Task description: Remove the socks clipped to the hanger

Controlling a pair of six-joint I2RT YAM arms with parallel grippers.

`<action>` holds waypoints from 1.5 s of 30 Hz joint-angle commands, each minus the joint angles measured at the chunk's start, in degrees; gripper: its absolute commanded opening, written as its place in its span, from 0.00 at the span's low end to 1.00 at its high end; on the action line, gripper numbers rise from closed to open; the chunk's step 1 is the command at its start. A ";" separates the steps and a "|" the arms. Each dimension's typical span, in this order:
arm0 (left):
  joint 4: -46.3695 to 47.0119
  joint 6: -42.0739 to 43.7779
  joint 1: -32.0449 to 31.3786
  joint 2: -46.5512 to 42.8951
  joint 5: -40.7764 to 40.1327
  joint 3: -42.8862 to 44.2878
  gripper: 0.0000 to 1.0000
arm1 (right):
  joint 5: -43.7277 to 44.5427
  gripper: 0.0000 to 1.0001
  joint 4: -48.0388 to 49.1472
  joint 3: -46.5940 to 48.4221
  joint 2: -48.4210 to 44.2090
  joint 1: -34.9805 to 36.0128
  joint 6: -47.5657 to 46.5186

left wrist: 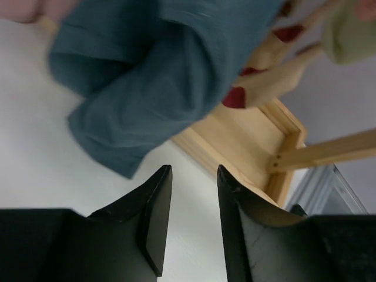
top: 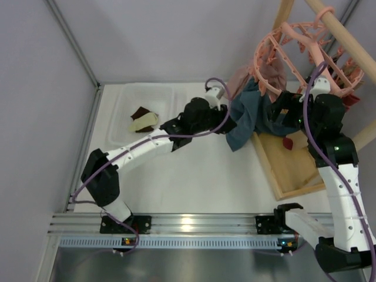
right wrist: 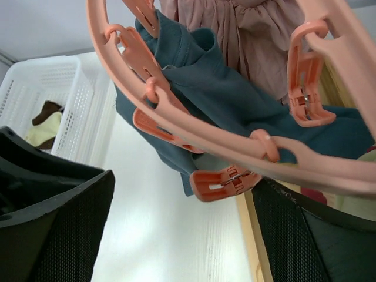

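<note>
My right gripper should go past the clip [right wrist: 220,184] beside its fingers, because that clip is empty, and squeeze the clip that holds the pale green sock [left wrist: 346,34].
The salmon-pink hanger [top: 294,53] hangs from the wooden pole at the top right, with a teal cloth [top: 247,120] and a pink garment [top: 244,79] draped below it. My right gripper [right wrist: 185,229] is open wide just under the hanger's ring [right wrist: 194,126], and an empty clip [right wrist: 226,181] dangles close to its right finger. My left gripper [left wrist: 194,170] is open with nothing between its jaws, below the teal cloth [left wrist: 158,76]. Cream socks with red toes and heels [left wrist: 234,97] hang by the wooden frame. A dark brown sock [top: 141,111] and a cream sock [top: 144,122] lie in the white basket [top: 126,100].
A shallow wooden tray [top: 294,170] forms the base of the pole frame at the right, with a red-toed cream sock [top: 289,142] over it. A pale green sock [left wrist: 352,35] hangs at the far right of the left wrist view. The white basket [right wrist: 53,94] sits at the back left.
</note>
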 commanded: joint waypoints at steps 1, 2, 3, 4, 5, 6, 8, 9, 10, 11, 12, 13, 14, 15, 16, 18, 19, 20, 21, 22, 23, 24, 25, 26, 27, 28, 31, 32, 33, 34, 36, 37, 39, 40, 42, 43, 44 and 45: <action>4.84 3.52 -6.13 3.58 5.19 5.14 0.37 | -0.47 0.92 -5.01 4.81 -2.86 -0.50 -0.78; 4.93 3.00 -8.06 4.47 5.36 5.93 0.35 | -0.47 0.92 -5.72 4.90 -3.48 -0.50 -0.52; 5.01 2.38 -8.86 5.35 6.32 7.68 0.34 | -0.30 0.92 -6.68 4.90 -4.18 -0.50 -0.08; 5.71 2.03 -9.39 7.19 6.94 8.30 0.34 | -0.04 0.91 -6.86 4.64 -5.93 -0.50 0.27; 5.72 1.76 -10.53 7.99 7.20 9.00 0.34 | 0.31 0.91 -7.21 4.55 -6.64 -0.50 0.53; 5.72 1.67 -11.06 8.87 6.60 10.32 0.34 | 1.19 0.90 -7.65 4.55 -7.26 -0.50 1.06; 5.72 0.10 -11.42 11.59 5.72 11.47 0.39 | 2.25 0.89 -8.88 4.99 -8.75 -0.59 1.33; 5.72 -0.26 -11.42 12.47 4.32 13.13 0.44 | 3.30 0.88 -9.32 5.16 -9.02 -0.50 1.15; 5.72 -0.61 -11.42 14.83 4.39 14.19 0.48 | 3.74 0.88 -9.85 5.60 -9.11 -0.59 1.06; 5.72 -0.79 -11.16 16.24 4.83 15.42 0.49 | 4.01 0.88 -10.20 6.04 -8.85 -0.50 0.89; 5.81 -0.70 -10.98 17.82 5.01 17.17 0.52 | 4.01 0.88 -10.47 6.48 -8.58 -0.59 0.71; 5.72 -0.79 -10.37 20.97 6.05 20.14 0.57 | 5.58 0.87 -11.17 7.53 -7.97 -0.59 0.62; 5.72 -0.87 -9.84 22.40 6.67 21.57 0.58 | 5.94 0.87 -11.35 8.06 -7.88 -0.50 0.71; 5.72 -0.53 -9.23 23.98 6.24 23.06 0.60 | 6.90 0.87 -11.35 8.50 -7.79 -0.59 0.71; 5.63 1.22 -8.26 26.69 4.50 25.77 0.61 | 7.61 0.87 -11.44 9.46 -7.44 -0.50 0.71; 5.72 2.90 -6.86 30.64 2.21 28.07 0.64 | 9.80 0.86 -12.40 11.57 -6.74 -0.59 0.62; 5.63 2.73 -4.93 32.06 2.11 29.65 0.64 | 10.59 0.86 -12.66 12.28 -6.21 -0.59 0.45; 5.72 2.03 -3.78 33.38 4.46 32.54 0.64 | 11.73 0.86 -13.28 12.98 -5.77 -0.50 0.27; 5.63 0.98 -2.38 34.61 5.87 34.05 0.64 | 13.92 0.86 -14.15 13.95 -5.42 -0.59 0.10; 5.63 -0.77 0.24 36.28 7.54 35.80 0.64 | 15.33 0.86 -14.42 14.13 -4.98 -0.59 -0.43; 5.72 -1.14 1.23 36.73 8.43 36.51 0.64 | 17.96 0.86 -14.51 14.22 -4.89 -0.50 -0.87; 5.72 -1.40 2.19 37.26 8.79 37.04 0.64 | 19.11 0.86 -14.43 14.05 -4.71 -0.59 -1.39; 5.72 -1.05 3.68 37.52 8.96 37.57 0.64 | 20.17 0.86 -14.34 13.96 -4.28 -0.59 -1.83; 5.72 -0.96 4.22 37.79 9.84 39.06 0.64 | 21.83 0.86 -14.34 13.96 -4.10 -0.59 -2.53; 5.72 -0.70 4.83 38.49 10.63 40.03 0.66 | 22.29 0.86 -13.47 13.43 -3.92 -0.59 -2.89; 5.72 -0.53 5.71 39.02 11.68 41.17 0.66 | 22.55 0.86 -12.76 12.91 -3.83 -0.59 -3.24; 5.72 -0.35 7.21 40.16 13.53 44.07 0.66 | 23.17 0.85 -10.74 11.58 -2.70 -0.59 -4.21; 5.63 -0.26 7.39 40.25 13.88 44.51 0.66 | 23.69 0.85 -10.65 11.84 -1.91 -0.59 -4.30; 5.63 -0.17 7.74 40.60 14.41 45.48 0.66 | 23.70 0.86 -10.38 11.76 -0.60 -0.68 -4.38; 5.63 0.09 7.83 40.69 14.76 45.92 0.66 | 23.70 0.86 -8.73 11.41 -0.06 -0.68 -4.65; 5.72 0.27 8.00 40.95 15.47 46.54 0.67 | 22.56 0.84 -6.79 10.27 0.99 -0.59 -5.52; 5.63 0.44 8.00 40.87 15.99 46.71 0.68 | 21.51 0.84 -3.99 9.66 1.09 -0.59 -6.49; 5.63 0.70 8.00 40.52 16.61 46.72 0.68 | 18.34 0.81 -1.34 7.99 1.09 -0.68 -7.20; 5.72 0.79 8.00 40.34 17.22 46.28 0.68 | 17.64 0.80 -0.29 7.54 1.00 -0.59 -7.11; 5.72 0.88 8.00 39.55 17.58 45.58 0.68 | 14.57 0.76 2.36 6.40 0.74 -0.59 -7.20; 5.63 0.97 8.00 39.37 18.10 44.97 0.68 | 13.69 0.76 2.88 6.22 0.74 -0.59 -7.02; 5.63 1.06 8.00 38.85 18.45 44.44 0.68 | 13.42 0.74 3.41 5.79 0.74 -0.59 -6.76; 5.72 1.15 8.00 38.58 18.81 44.08 0.68 | 13.67 0.73 3.59 5.70 0.91 -0.59 -6.67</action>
